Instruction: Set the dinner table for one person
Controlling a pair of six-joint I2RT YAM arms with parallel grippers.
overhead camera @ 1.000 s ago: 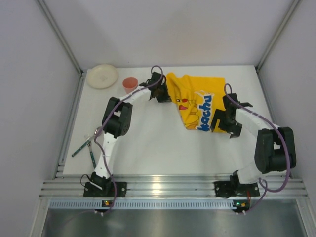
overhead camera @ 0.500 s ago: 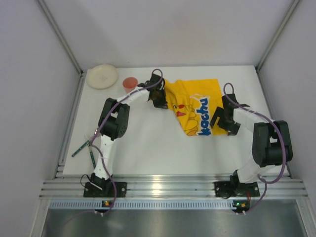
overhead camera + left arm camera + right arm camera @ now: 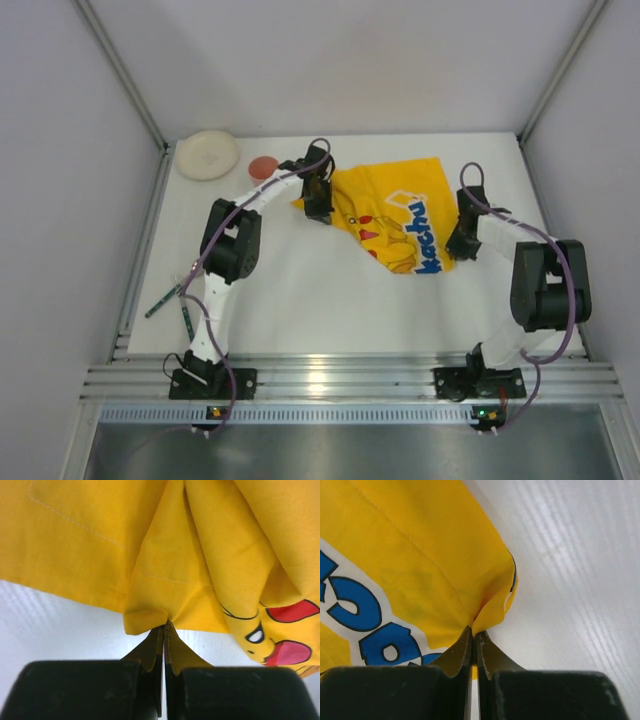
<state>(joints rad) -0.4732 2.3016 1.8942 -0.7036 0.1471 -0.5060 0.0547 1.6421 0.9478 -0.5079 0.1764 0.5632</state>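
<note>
The yellow mat is bunched up over the Pikachu face (image 3: pixel 368 232) and the mat's near edge runs at a slant. The robot's left gripper needs to pull that edge (image 3: pixel 341 224) back toward its base and flat before it takes the cup.
A yellow Pikachu-print cloth mat (image 3: pixel 395 215) lies rumpled on the back half of the white dinner table (image 3: pixel 300 290). My left gripper (image 3: pixel 320 208) is at the mat's left edge, and in the left wrist view that gripper (image 3: pixel 164 626) is shut on a pinched fold of the yellow cloth (image 3: pixel 150 540). My right gripper (image 3: pixel 457 243) is at the mat's right edge. Seen from the right wrist, this gripper (image 3: pixel 474 630) is shut on a hem corner of the cloth (image 3: pixel 410 555), beside blue lettering.
A cream plate (image 3: pixel 207 154) sits in the back left corner with a pink cup (image 3: pixel 263 167) just right of it, close to my left arm. Cutlery (image 3: pixel 175 297) lies near the left edge. Enclosure walls surround the table.
My right gripper went from open to shut on the mat's right edge and moved right. The mat now spreads wider, and its left corner has shifted left with my left gripper.
</note>
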